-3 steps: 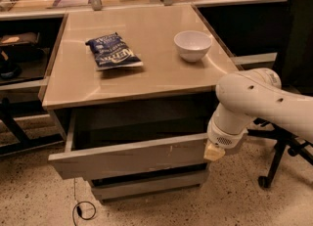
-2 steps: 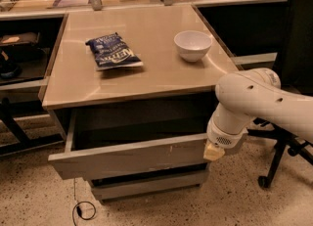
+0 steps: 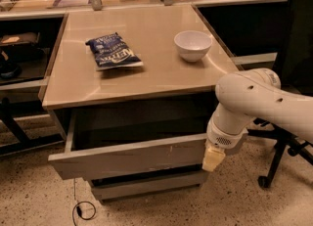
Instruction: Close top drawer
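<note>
The top drawer is still out with my fingers low by the front panel's bottom edge (image 3: pixel 199 164), so I'll push it further in first, then rise and push higher on the panel's front side (image 3: pixel 191 149).
The top drawer (image 3: pixel 127 159) is a wide grey box with a flat front panel bearing small white scuffs. It stands pulled out from under the tan cabinet top (image 3: pixel 161 76), its dark inside showing. My white arm reaches in from the right. My gripper (image 3: pixel 213 159) hangs at the right end of the drawer's front panel, its cream-coloured tip against or just beside that end.
A blue chip bag (image 3: pixel 112 51) and a white bowl (image 3: pixel 192 45) lie on the cabinet top. A narrower grey drawer front (image 3: pixel 146 186) sits below. A black office chair (image 3: pixel 286 137) stands at the right. Cluttered benches run behind.
</note>
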